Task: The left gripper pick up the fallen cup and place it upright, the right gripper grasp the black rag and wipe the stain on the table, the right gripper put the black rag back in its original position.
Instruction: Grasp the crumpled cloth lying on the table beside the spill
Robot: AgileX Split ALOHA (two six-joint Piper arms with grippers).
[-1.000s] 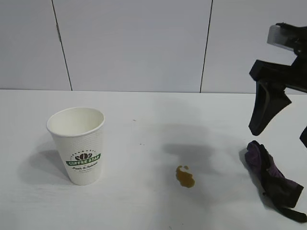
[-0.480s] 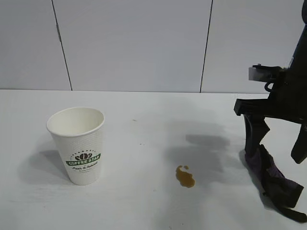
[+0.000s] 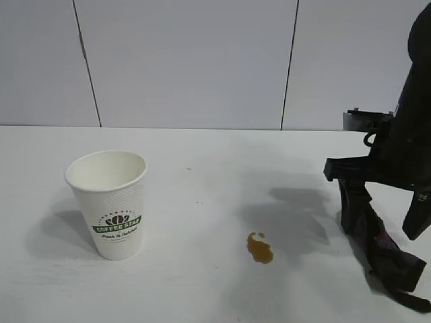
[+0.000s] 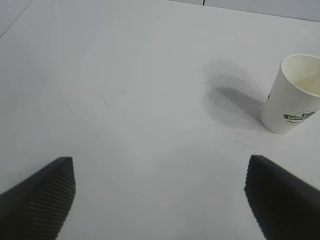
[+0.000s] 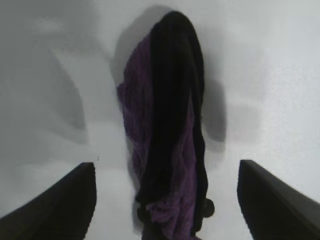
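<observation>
The black rag (image 3: 396,269) is gathered in long, narrow folds (image 3: 384,243), so it will stay bunched up in one bundle when I wipe the brown stain.
The white cup (image 3: 111,205) with the green logo stands upright on the table's left; it also shows in the left wrist view (image 4: 295,95). The brown stain (image 3: 259,247) lies at the middle front. The black rag (image 3: 384,245) with purple folds lies at the right. My right gripper (image 3: 385,219) is open and low over the rag's near end, one finger on each side. In the right wrist view the rag (image 5: 167,140) runs between the open fingers (image 5: 65,205) without touching them. My left gripper (image 4: 160,200) is open and empty above bare table, away from the cup.
The white table (image 3: 202,175) ends at a grey panelled wall (image 3: 188,60) behind. The right arm's shadow (image 3: 296,215) falls on the table between the stain and the rag.
My right gripper has come down from high at the right to straddle the rag, still open. The cup, stain and rag have not moved.
</observation>
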